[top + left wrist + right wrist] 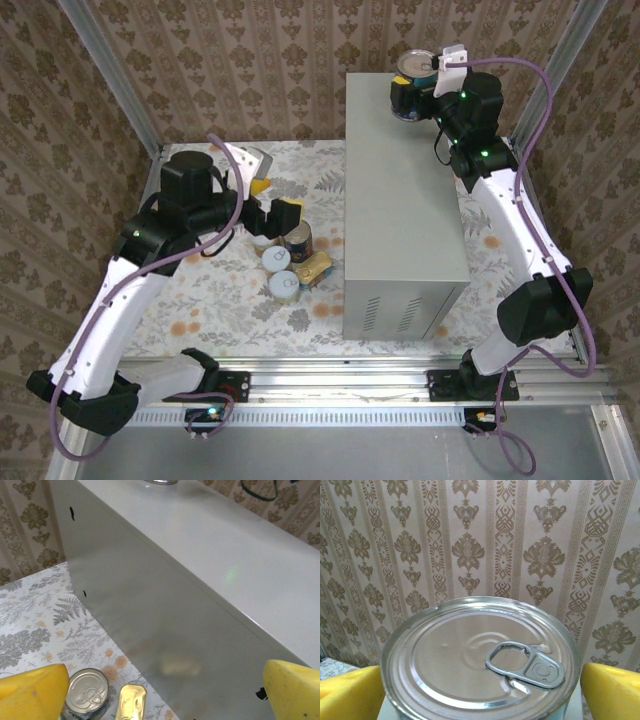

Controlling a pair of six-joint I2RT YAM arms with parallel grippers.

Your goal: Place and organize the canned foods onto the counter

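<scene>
The dark-labelled can (299, 241) is upright with clear space (328, 232) toward the side of the counter. My left gripper should keep lowering its open fingers until they are on both sides of that can.
One round can with a silvery pull-tab lid (470, 655) stands upright at the far end of the counter (400, 200), a tall grey box. My right gripper (480, 695) is open and straddles this can (415, 66), with one yellow finger (350, 692) on each side. On the floral floor left of the counter lie several more cans: one dark-labelled (298, 240), two showing silvery lids (277, 258) (283, 286), and a flat gold tin (316, 268). My left gripper (275, 205) hangs open above them, holding nothing. Its wrist view shows one round can (87, 692) and the gold tin (131, 702).
The counter's grey side wall (165, 630) rises close to the right of the floor cans. Vent slots (400, 318) face the near side. Patterned walls (250, 60) and an aluminium frame (110, 80) close in the workspace. The counter top nearer me is bare.
</scene>
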